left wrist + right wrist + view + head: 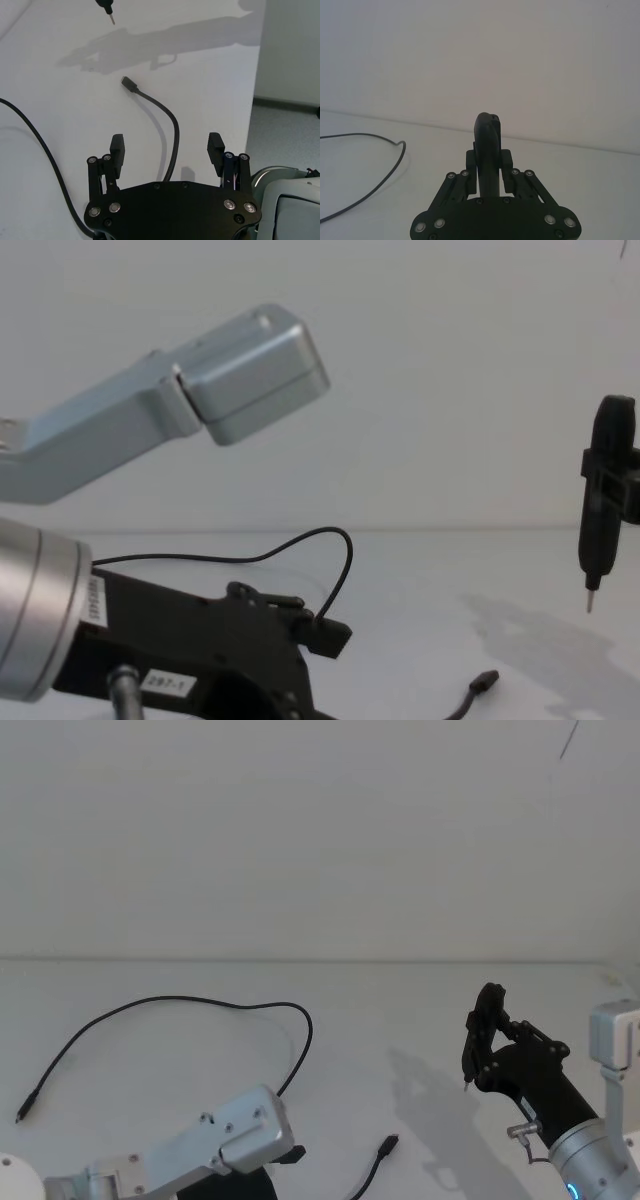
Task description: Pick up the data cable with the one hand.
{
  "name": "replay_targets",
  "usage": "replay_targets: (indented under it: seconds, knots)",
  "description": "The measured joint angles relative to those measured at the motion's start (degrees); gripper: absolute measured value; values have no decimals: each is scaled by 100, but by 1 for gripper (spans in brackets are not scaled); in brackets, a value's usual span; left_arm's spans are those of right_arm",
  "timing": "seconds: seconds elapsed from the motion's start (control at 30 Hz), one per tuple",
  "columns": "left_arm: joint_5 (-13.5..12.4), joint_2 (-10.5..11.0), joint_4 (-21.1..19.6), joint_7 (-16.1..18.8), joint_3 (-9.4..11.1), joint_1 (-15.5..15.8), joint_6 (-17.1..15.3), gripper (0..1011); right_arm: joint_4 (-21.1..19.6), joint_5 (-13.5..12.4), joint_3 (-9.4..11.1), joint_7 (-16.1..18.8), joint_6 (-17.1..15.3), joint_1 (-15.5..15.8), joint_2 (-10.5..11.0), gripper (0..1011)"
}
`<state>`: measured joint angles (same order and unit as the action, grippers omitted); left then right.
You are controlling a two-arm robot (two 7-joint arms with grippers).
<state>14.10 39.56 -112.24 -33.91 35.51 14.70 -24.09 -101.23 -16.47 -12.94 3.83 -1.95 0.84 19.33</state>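
The data cable (175, 135) will hold its curve and keep the plug up when the robot lifts it, because the plug end arcs clear of its shadow (158, 125).
The data cable (200, 1000) is a thin black line looping across the white table, with one small plug (388, 1145) near the front edge. My left gripper (166, 147), black and angular with a white label (165, 680), hovers open over the plug end. The cable (176, 127) runs between its two fingers (117, 149) without touching them, and the plug (129, 83) lies just beyond. In the chest view the left gripper (328, 633) sits low, left of the plug (485, 680). My right gripper (495, 1040) stands off to the right, shut on a pen-shaped tool (598, 510).
The silver left arm link (200, 390) hangs above the table's left half. The cable's far end (22, 1115) lies at the table's left side. The tool's metal tip (466, 1087) points down above the table. The table's edge and the floor beyond it (285, 130) show in the left wrist view.
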Motion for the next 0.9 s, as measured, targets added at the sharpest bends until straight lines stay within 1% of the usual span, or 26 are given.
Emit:
replay_targets:
  seconds: [0.43, 0.5, 0.6, 0.7, 0.73, 0.77, 0.87, 0.9]
  knots:
    - [-196, -245, 290, 35, 181, 147, -39, 1001, 0, 0, 0, 0, 0, 0, 0, 283]
    - [-211, -264, 310, 37, 192, 158, -41, 979, 0, 0, 0, 0, 0, 0, 0, 283]
    - [-236, -293, 345, 40, 213, 175, -44, 915, 0, 0, 0, 0, 0, 0, 0, 283]
    - [-257, -323, 377, 44, 232, 191, -47, 821, 0, 0, 0, 0, 0, 0, 0, 283]
    - [-261, -327, 381, 45, 235, 193, -48, 821, 0, 0, 0, 0, 0, 0, 0, 283]
    - [-264, -332, 384, 46, 238, 195, -49, 768, 0, 0, 0, 0, 0, 0, 0, 283]
    - [-279, -349, 403, 48, 248, 203, -51, 714, 0, 0, 0, 0, 0, 0, 0, 283]
    - [-281, -351, 406, 49, 250, 205, -51, 657, 0, 0, 0, 0, 0, 0, 0, 283]
